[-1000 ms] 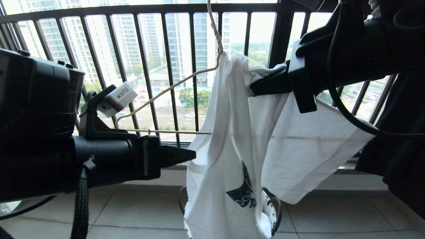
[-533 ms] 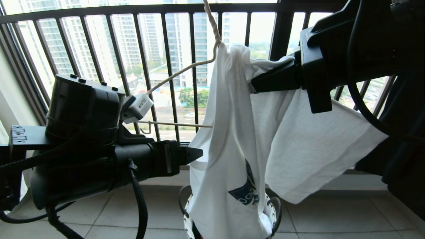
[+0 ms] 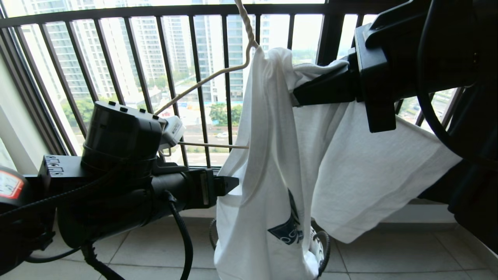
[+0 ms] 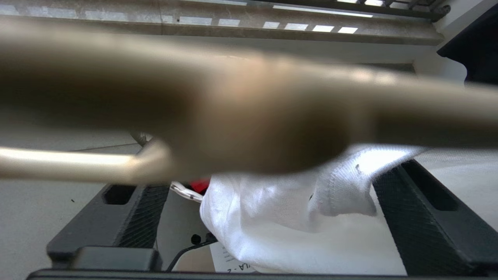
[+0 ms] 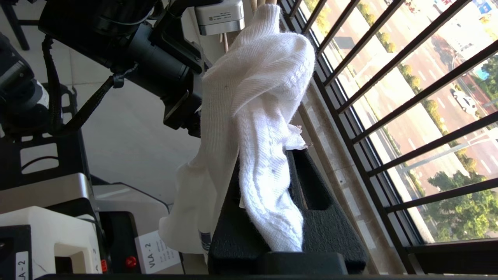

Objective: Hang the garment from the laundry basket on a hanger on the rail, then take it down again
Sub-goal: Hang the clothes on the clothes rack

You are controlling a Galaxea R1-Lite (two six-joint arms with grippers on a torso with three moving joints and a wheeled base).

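Note:
My gripper will make the white garment's neck (image 3: 239, 165) open wide around the hanger's arm when it pulls the neck back to the left, because the collar band (image 3: 252, 186) hangs in a loose curve.
The white garment (image 3: 272, 155) hangs bunched from the neck of the cream hanger (image 3: 202, 79), its graphic low down, its hem reaching into the laundry basket (image 3: 323, 249) on the floor. From the right, my right gripper (image 3: 297, 95) is shut on the collar fabric, which shows pinched between the black fingers (image 5: 323, 217). My left gripper (image 3: 232, 185) stands at the garment's left edge below the hanger's bottom rod, open wide; white cloth (image 4: 291, 225) lies between its spread fingers (image 4: 128, 210), and the hanger rod (image 4: 233, 109) passes close above. The rail is out of view.
Black window bars (image 3: 167, 58) and a stone sill run right behind the hanger. A dark garment (image 3: 474, 210) hangs at the far right. A red garment (image 4: 200, 185) shows inside the basket. The robot's base with a label (image 5: 155, 249) stands below.
My left arm has dropped and moved right, in past the hanger's left end toward the garment, and its jaws have spread wider. The right gripper and the garment's top have risen slightly.

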